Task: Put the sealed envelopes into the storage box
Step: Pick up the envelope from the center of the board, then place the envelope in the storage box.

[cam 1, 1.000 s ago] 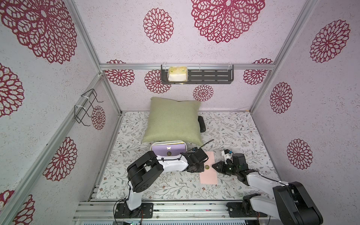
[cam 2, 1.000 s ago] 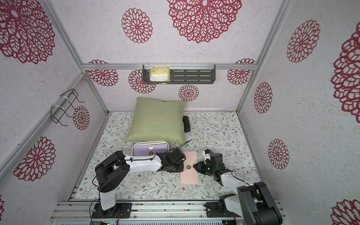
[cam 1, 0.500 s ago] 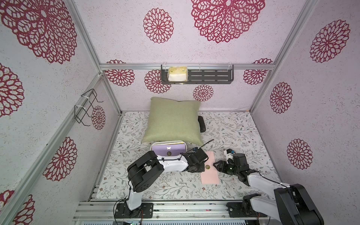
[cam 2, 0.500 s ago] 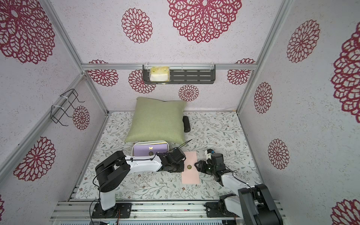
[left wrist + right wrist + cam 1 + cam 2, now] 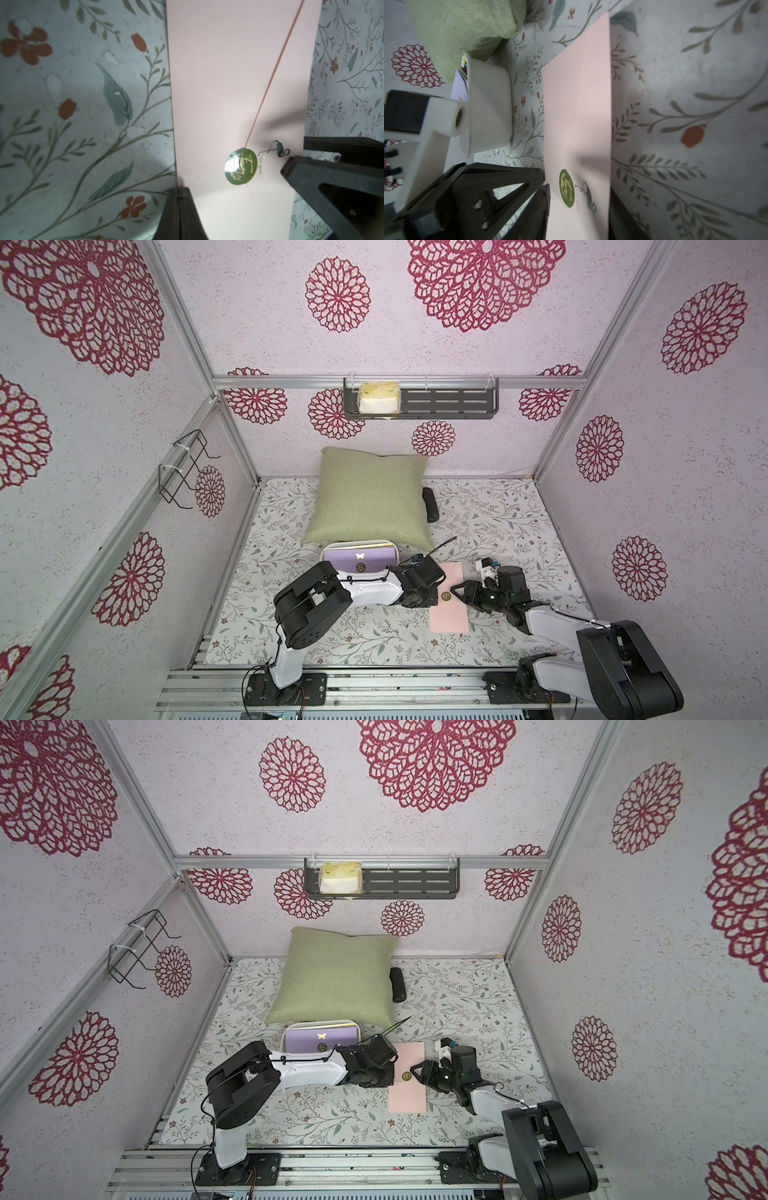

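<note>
I should use my right gripper to grab the pink envelope by its free edge (image 5: 463,578) and bring it into the storage box, because my left arm is in the way at the storage box's front (image 5: 360,568).
A pink envelope (image 5: 451,614) (image 5: 409,1094) with a round green-and-gold seal (image 5: 446,596) lies flat on the floral table between my two grippers. My left gripper (image 5: 432,598) (image 5: 179,191) is shut, its fingertips pinched on the envelope's left edge level with the seal. My right gripper (image 5: 459,591) (image 5: 579,188) stands open at the envelope's right edge; the wrist view shows pink paper (image 5: 577,104) between its fingers. The white storage box (image 5: 325,556) (image 5: 488,104) sits just behind my left arm, a lilac envelope (image 5: 374,562) on top of a stack of other envelopes inside.
A green pillow (image 5: 370,497) lies right behind the box, its front edge touching it. A small black roll (image 5: 430,506) rests beside the pillow. On the back wall hangs a dark slotted shelf (image 5: 449,402) holding a yellow pack (image 5: 379,400). A wire rack (image 5: 183,468) hangs on the left wall.
My left gripper's fingers have closed on the pink envelope's left edge. The right gripper's jaws have spread wider. Both arms and the envelope have stayed almost where they were.
</note>
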Controlling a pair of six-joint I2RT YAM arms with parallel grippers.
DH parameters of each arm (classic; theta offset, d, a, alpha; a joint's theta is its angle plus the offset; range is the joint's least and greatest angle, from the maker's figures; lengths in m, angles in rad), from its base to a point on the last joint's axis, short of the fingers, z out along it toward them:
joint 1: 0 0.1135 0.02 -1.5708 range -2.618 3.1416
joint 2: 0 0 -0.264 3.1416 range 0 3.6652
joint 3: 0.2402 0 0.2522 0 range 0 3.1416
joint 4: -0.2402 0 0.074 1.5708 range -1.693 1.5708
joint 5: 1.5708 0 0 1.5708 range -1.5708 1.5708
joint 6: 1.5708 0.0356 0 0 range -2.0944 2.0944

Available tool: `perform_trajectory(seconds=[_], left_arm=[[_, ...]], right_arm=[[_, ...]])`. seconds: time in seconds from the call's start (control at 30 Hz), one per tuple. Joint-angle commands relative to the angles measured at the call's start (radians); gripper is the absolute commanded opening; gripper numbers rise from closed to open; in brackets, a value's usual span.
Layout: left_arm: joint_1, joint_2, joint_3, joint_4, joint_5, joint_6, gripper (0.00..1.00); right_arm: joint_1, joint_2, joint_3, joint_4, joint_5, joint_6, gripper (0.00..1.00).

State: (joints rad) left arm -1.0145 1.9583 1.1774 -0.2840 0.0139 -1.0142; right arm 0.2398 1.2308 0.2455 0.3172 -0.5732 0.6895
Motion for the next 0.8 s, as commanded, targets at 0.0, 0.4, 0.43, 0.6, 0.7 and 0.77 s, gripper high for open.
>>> perform_trajectory(seconds=[0.0, 0.4, 0.43, 0.6, 0.7, 0.77], left_arm=[[-0.004, 0.054, -0.010, -0.057, 0.007, 0.005, 0.04], [-0.023, -0.171, -0.103, 0.038, -0.128, 0.064, 0.44], [-0.032, -0.216, -0.114, 0.038, -0.170, 0.082, 0.49], [-0.042, -0.458, -0.205, 0.008, -0.373, 0.111, 0.63], [-0.009, -0.602, -0.263, -0.087, -0.491, 0.094, 0.72], [0.056, -0.689, -0.308, -0.142, -0.490, 0.076, 0.74]], right_arm=[[-0.003, -0.038, 0.000, 0.026, -0.070, 0.067, 0.44], [0.005, -0.239, 0.137, -0.246, 0.120, -0.193, 0.00], [0.009, -0.278, 0.164, -0.257, 0.140, -0.220, 0.00], [0.102, -0.304, 0.303, -0.208, 0.164, -0.354, 0.00], [0.223, -0.178, 0.463, -0.265, 0.160, -0.537, 0.00], [0.299, -0.078, 0.584, -0.331, 0.158, -0.666, 0.00]])
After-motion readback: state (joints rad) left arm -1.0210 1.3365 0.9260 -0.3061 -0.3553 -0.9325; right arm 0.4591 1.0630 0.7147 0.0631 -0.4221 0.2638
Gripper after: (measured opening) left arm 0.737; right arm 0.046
